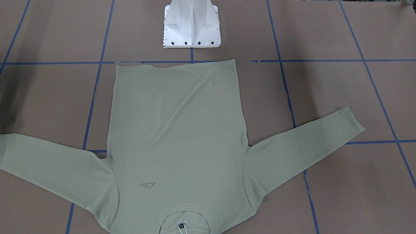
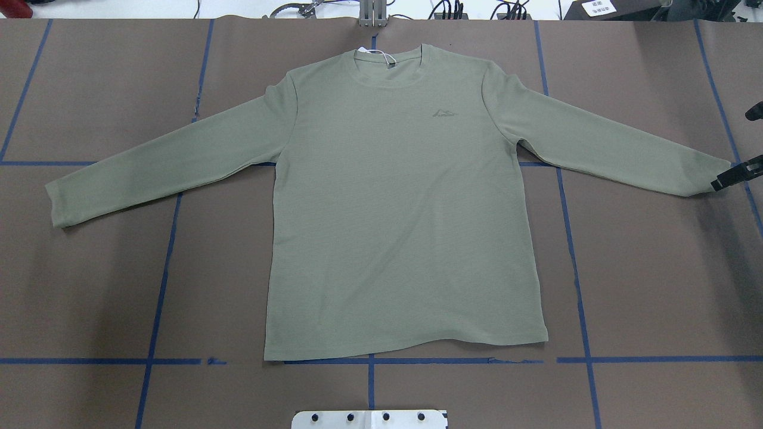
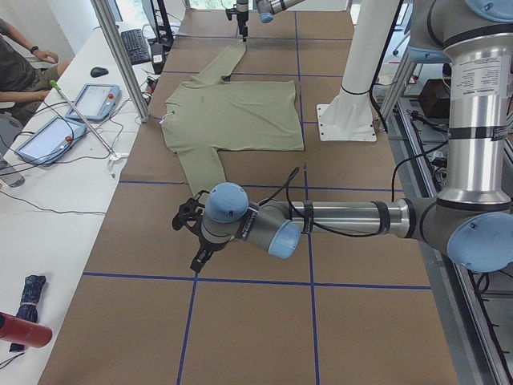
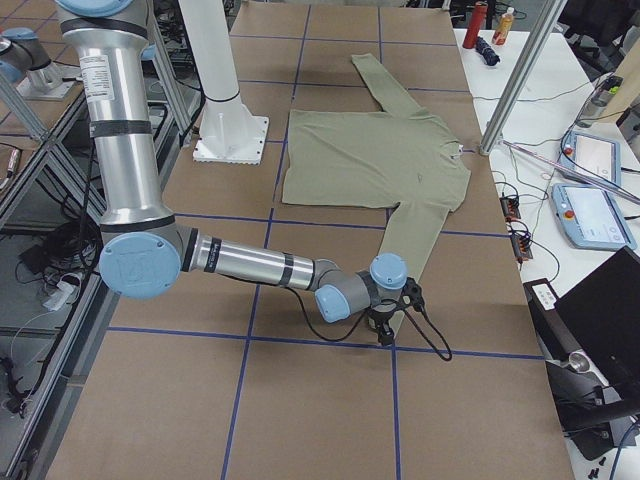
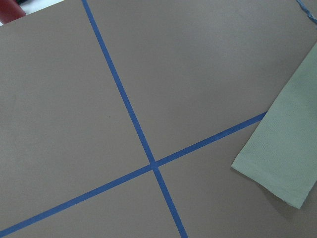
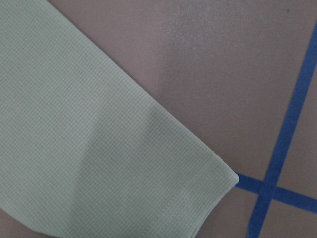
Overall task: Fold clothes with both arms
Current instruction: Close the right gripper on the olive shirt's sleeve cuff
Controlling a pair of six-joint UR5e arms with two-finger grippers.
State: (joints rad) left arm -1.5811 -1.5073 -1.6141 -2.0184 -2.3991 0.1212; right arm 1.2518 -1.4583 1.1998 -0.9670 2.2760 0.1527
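Note:
The sleeve [image 1: 54,170] seems about as long as the body [image 1: 177,152] is wide, so the sleeve's cuff will get to the opposite armpit when I fold the sleeve across.
The pale green long-sleeved shirt [image 2: 405,208] lies flat and face up on the brown table, both sleeves spread out, with its collar and white tag [image 2: 381,56] at the far edge. My right gripper [image 2: 738,176] sits at the right sleeve's cuff [image 6: 198,198]. Its two black fingers stand apart, the lower fingertip [image 2: 722,180] touching the cuff's end, with nothing held. My left gripper [image 3: 192,237] hovers high over bare table just beyond the left cuff [image 5: 277,163]. Its fingers are spread wide apart.
The white pedestal base [image 1: 191,29] stands just behind the shirt's hem. Blue tape lines [image 2: 161,298] grid the table. Beyond the collar side, a white bench holds tablets [image 3: 92,100], cables and a red bottle [image 3: 20,330], and a seated person [image 3: 20,64] is there.

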